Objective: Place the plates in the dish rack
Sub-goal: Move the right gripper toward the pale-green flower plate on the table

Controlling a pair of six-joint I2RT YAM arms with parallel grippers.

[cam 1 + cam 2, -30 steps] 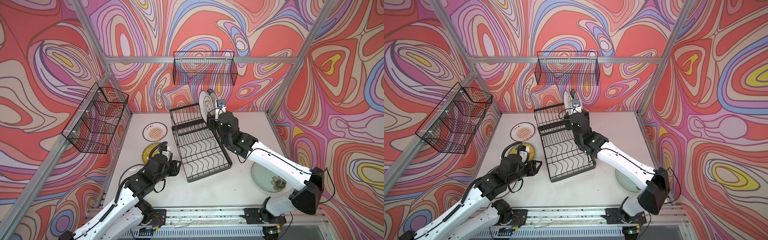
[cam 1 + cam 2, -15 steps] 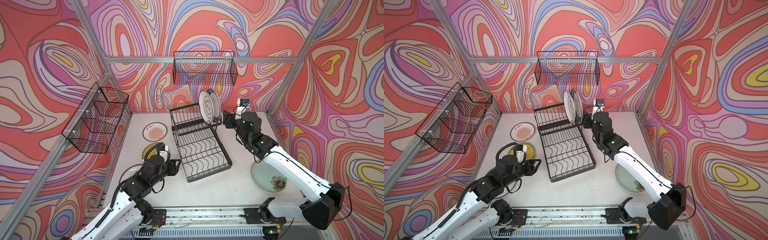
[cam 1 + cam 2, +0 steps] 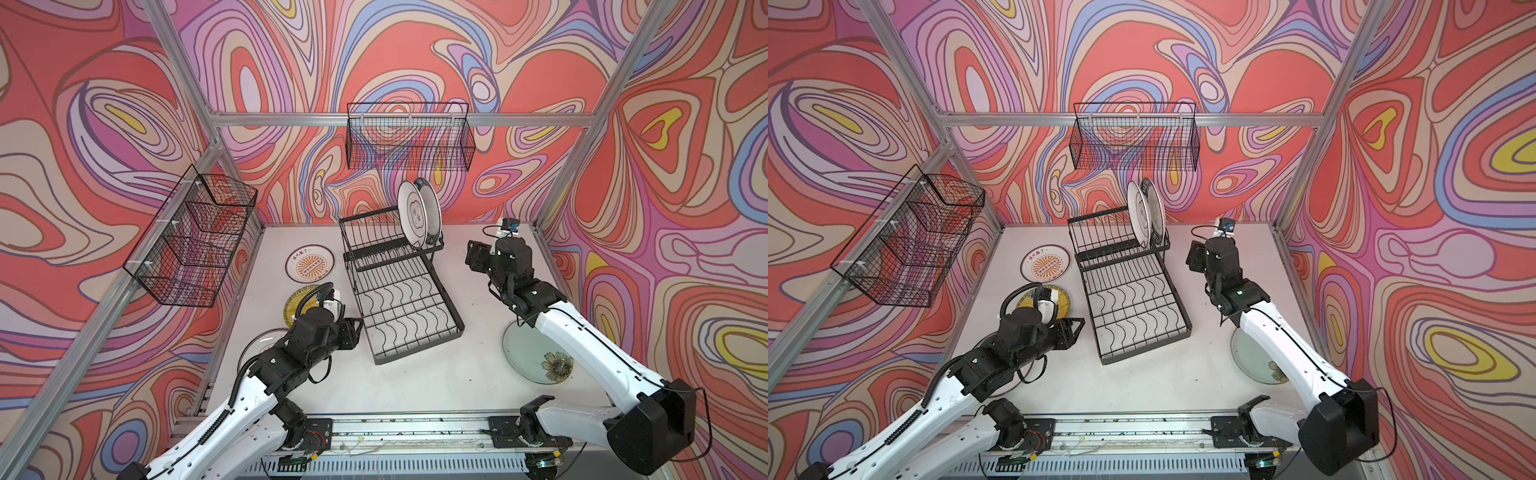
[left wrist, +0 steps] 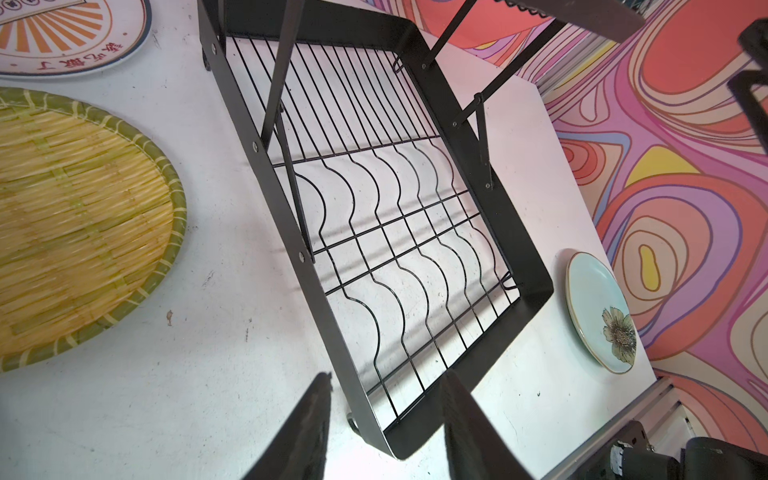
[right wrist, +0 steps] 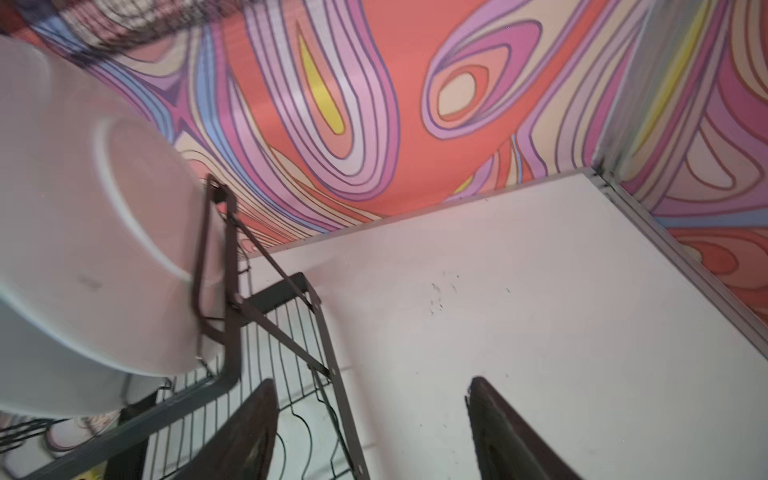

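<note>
The pale green floral plate's far rim lies clear of the dish rack. My right gripper should keep moving there with its fingers open until they straddle that rim.
The black dish rack stands mid-table. Two plates stand upright in its raised tier, a cloud-outline white one and a dark-rimmed one behind it. Flat on the table lie a sunburst plate, a yellow woven plate and a pale green floral plate; another plate's rim shows under my left arm. My left gripper is open at the rack's near left corner. My right gripper is open and empty, right of the raised tier.
Two fine-mesh black baskets hang on the walls, one at the left and one at the back. Aluminium frame posts edge the white table. My right arm crosses above part of the floral plate.
My right gripper has drawn away to the right from the plates in the raised tier, leaving both standing there. The left arm has hardly moved.
</note>
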